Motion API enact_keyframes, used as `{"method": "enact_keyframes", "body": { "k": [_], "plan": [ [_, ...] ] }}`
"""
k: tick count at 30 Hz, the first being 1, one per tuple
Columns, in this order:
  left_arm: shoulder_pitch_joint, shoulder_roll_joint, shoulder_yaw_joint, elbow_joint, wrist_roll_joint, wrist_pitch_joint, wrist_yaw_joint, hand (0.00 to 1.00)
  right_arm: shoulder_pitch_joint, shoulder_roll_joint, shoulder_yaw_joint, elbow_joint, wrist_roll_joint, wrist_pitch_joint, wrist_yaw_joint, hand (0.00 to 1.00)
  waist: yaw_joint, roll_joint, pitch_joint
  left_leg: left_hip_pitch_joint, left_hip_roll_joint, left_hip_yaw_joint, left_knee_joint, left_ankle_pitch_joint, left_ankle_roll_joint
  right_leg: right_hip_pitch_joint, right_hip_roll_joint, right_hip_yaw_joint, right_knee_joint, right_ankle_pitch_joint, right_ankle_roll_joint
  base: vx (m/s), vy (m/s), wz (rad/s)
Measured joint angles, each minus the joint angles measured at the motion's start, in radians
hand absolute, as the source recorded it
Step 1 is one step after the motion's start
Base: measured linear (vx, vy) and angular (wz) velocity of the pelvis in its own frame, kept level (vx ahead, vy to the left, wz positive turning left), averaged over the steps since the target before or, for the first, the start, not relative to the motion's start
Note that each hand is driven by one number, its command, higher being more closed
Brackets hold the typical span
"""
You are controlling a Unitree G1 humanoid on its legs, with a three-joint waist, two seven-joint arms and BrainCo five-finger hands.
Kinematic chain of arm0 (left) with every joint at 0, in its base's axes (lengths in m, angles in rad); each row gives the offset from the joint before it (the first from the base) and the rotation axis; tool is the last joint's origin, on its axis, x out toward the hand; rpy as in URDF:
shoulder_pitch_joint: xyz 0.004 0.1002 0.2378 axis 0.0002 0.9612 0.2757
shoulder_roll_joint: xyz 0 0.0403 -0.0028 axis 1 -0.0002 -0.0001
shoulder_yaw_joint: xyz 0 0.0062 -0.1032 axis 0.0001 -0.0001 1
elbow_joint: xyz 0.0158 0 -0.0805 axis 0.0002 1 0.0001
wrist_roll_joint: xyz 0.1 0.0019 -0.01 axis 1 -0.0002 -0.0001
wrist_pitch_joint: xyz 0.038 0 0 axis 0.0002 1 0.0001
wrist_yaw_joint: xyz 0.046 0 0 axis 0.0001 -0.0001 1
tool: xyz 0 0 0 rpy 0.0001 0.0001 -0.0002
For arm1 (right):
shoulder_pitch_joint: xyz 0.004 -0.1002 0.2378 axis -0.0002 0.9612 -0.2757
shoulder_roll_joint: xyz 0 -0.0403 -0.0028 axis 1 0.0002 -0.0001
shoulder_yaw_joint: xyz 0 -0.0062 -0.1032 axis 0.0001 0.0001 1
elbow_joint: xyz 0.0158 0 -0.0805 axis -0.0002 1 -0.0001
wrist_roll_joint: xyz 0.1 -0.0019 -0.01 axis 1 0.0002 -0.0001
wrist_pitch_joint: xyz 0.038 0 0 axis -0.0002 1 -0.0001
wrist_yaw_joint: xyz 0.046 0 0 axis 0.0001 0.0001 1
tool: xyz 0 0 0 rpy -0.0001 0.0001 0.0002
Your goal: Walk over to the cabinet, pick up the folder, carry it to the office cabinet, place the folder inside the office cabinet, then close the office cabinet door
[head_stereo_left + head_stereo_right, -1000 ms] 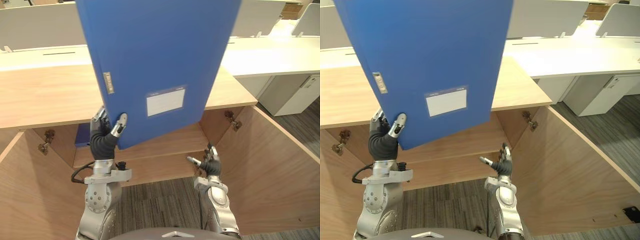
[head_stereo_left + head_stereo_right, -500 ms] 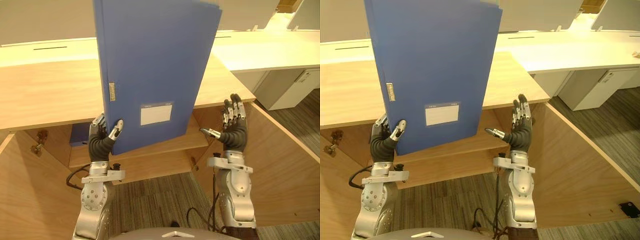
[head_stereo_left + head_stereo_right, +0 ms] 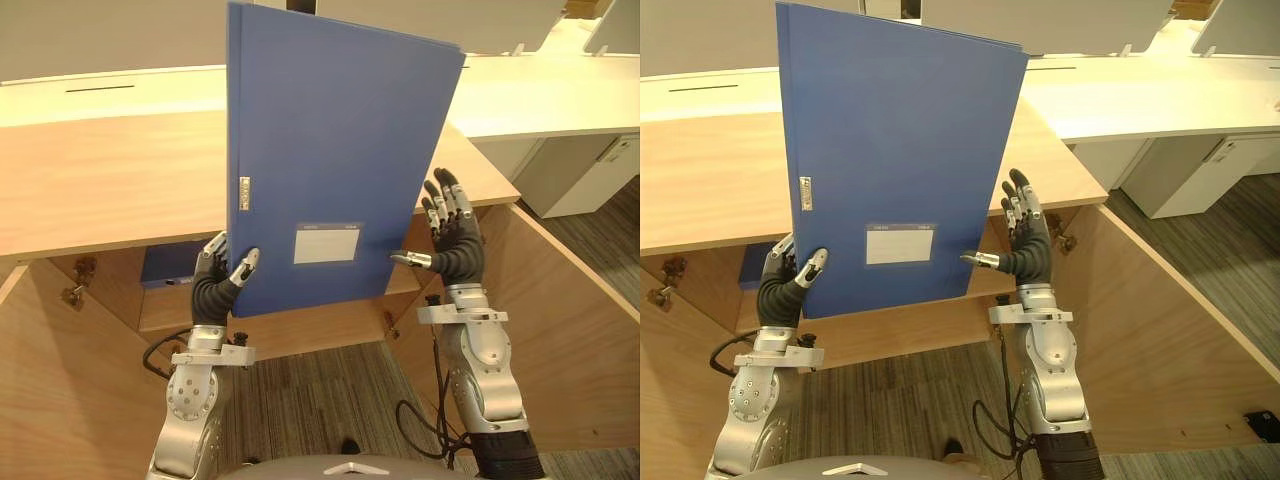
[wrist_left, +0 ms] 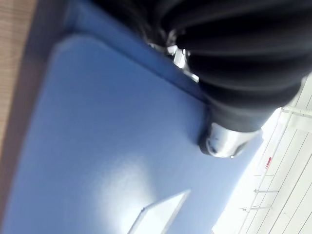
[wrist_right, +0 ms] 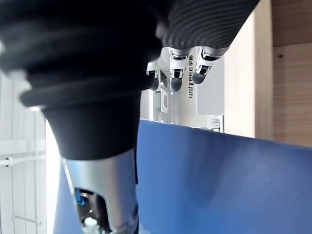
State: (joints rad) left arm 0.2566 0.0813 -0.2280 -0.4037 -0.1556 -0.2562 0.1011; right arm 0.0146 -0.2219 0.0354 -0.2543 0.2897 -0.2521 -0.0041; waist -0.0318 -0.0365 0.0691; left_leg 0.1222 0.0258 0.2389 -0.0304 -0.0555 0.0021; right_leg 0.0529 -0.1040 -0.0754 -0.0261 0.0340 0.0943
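Observation:
The blue folder (image 3: 340, 150) stands straight up above its held lower corner (image 3: 244, 268), so it will tip to the side and its cover will gape as I lower it toward the cabinet.
A large blue folder (image 3: 330, 150) with a white label stands upright in front of me, above the open wooden cabinet. My left hand (image 3: 215, 285) is shut on its lower left corner, thumb on the front face and fingers behind. My right hand (image 3: 455, 250) is open beside the folder's right edge, fingers straight and pointing up, with the thumb tip at the lower right corner. In the left wrist view the thumb (image 4: 224, 141) presses on the blue cover (image 4: 97, 161). The right wrist view shows the folder (image 5: 219, 180) below the straight fingers (image 5: 178, 73).
The cabinet's wooden top (image 3: 100, 190) runs behind the folder. Both doors stand open: the left door (image 3: 50, 400) and the right door (image 3: 570, 330). Another blue item (image 3: 170, 265) lies on the inner shelf at the left. White desks (image 3: 540, 90) stand behind.
The folder has come down and turned more upright, square to me. My right hand rose from low by the cabinet floor to the folder's right edge. The left hand kept its hold.

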Motion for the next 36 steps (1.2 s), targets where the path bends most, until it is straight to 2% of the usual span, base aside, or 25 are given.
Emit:
{"method": "enact_keyframes", "body": {
  "k": [10, 11, 14, 18, 21, 30, 31, 36],
  "plan": [
    [-0.029, 0.001, -0.02, 0.0, -0.039, 0.0, -0.031, 1.0, -0.043, -0.001, 0.032, 0.104, 0.211, 0.016, 0.075, 0.0, 0.005, 0.001, 0.0, -0.014, 0.0, -0.023, 0.013, 0.001, 0.001, 0.0, -0.004, -0.021, 0.003, 0.001, 0.0, -0.02, -0.013, 0.07],
    [-0.029, 0.001, -0.02, 0.0, -0.039, 0.0, -0.04, 1.0, -0.056, -0.003, 0.04, 0.133, 0.244, 0.022, 0.095, 1.0, 0.004, 0.001, 0.0, -0.015, -0.001, -0.023, 0.012, 0.001, 0.001, 0.0, -0.005, -0.021, 0.003, 0.001, 0.0, -0.05, -0.007, 0.0],
    [-0.03, 0.007, -0.023, 0.0, -0.039, 0.0, -0.046, 1.0, -0.069, -0.014, 0.044, 0.159, 0.273, 0.04, 0.13, 1.0, 0.006, 0.001, -0.001, -0.015, -0.004, -0.024, 0.012, 0.002, 0.003, -0.001, -0.007, -0.021, 0.004, 0.001, 0.001, -0.02, -0.002, 0.0],
    [-0.03, 0.027, -0.024, 0.001, -0.039, 0.0, -0.049, 1.0, -0.081, -0.109, 0.087, 0.16, 0.274, 0.057, 0.178, 1.0, 0.008, 0.002, -0.001, -0.019, -0.009, -0.024, 0.012, 0.006, 0.009, -0.009, -0.013, -0.018, 0.004, 0.012, 0.006, -0.01, 0.002, 0.0],
    [-0.03, 0.041, -0.028, 0.004, -0.039, 0.0, -0.048, 1.0, -0.087, -0.141, 0.108, 0.16, 0.272, 0.06, 0.201, 1.0, 0.008, 0.001, -0.001, -0.022, -0.011, -0.023, 0.012, 0.008, 0.011, -0.012, -0.016, -0.017, 0.004, 0.018, 0.005, -0.05, 0.004, 0.0],
    [-0.03, 0.058, -0.029, 0.029, -0.036, -0.004, -0.048, 1.0, -0.087, -0.133, 0.118, 0.157, 0.251, 0.065, 0.209, 1.0, 0.01, 0.005, -0.008, -0.029, -0.021, -0.023, -0.012, 0.029, 0.015, -0.026, -0.023, -0.016, 0.003, 0.02, 0.007, -0.06, -0.008, 0.01],
    [-0.03, 0.058, -0.027, 0.03, -0.036, -0.004, -0.047, 0.0, -0.087, -0.124, 0.117, 0.157, 0.241, 0.065, 0.205, 1.0, 0.011, 0.006, -0.014, -0.029, -0.022, -0.023, -0.014, 0.032, 0.016, -0.031, -0.023, -0.015, 0.003, 0.022, 0.008, 0.0, 0.0, 0.0],
    [-0.028, 0.057, -0.002, 0.033, 0.015, -0.004, -0.039, 0.0, -0.087, -0.067, 0.103, 0.151, 0.173, 0.065, 0.194, 1.0, 0.015, 0.007, -0.017, -0.03, -0.022, -0.023, -0.012, 0.033, 0.016, -0.031, -0.023, -0.015, 0.003, 0.023, 0.006, -0.02, -0.01, 0.0]
  ]
}}
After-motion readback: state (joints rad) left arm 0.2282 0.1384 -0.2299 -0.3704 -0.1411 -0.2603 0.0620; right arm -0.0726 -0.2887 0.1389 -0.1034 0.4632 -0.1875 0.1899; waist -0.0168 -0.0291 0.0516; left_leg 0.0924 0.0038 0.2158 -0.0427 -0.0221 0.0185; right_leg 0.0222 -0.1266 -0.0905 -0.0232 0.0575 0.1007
